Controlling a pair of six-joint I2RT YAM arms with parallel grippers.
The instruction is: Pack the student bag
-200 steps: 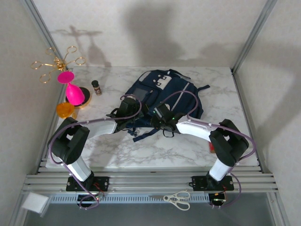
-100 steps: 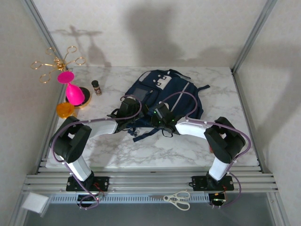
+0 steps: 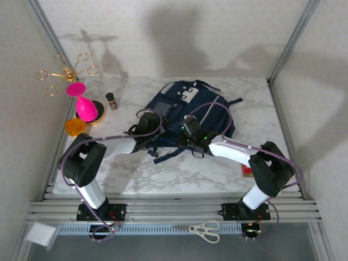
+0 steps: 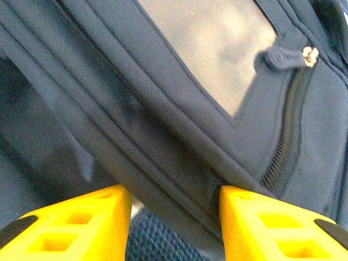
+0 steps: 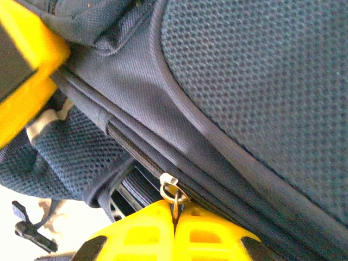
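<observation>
The student bag (image 3: 188,106) is lying loose and crooked with its straps trailing free (image 3: 168,156). The whole bag will slide and turn when I pull on its fold.
The student bag (image 3: 187,103), navy with a grey-white patch, lies at the middle back of the marble table (image 3: 163,168). My left gripper (image 3: 147,129) is at its near left edge. In the left wrist view my left gripper (image 4: 174,217) has a thick fold of the student bag (image 4: 163,141) filling the gap between its yellow fingertips. My right gripper (image 3: 188,134) is at the bag's near edge. Up close, my right gripper (image 5: 175,211) is shut on the metal zipper pull (image 5: 173,190), whose tab sits pinched between the fingertips beside the zipper track (image 5: 136,152).
A pink vase (image 3: 82,104), an orange piece (image 3: 75,126), a small brown bottle (image 3: 111,100) and a gold wire rack (image 3: 65,70) stand at the left. A red object (image 3: 246,169) lies by the right arm. Scissors (image 3: 205,228) rest on the front rail.
My right gripper has closed onto the zipper pull, and the right arm's elbow has swung outward to the right. The left gripper has stayed on the bag's fold.
</observation>
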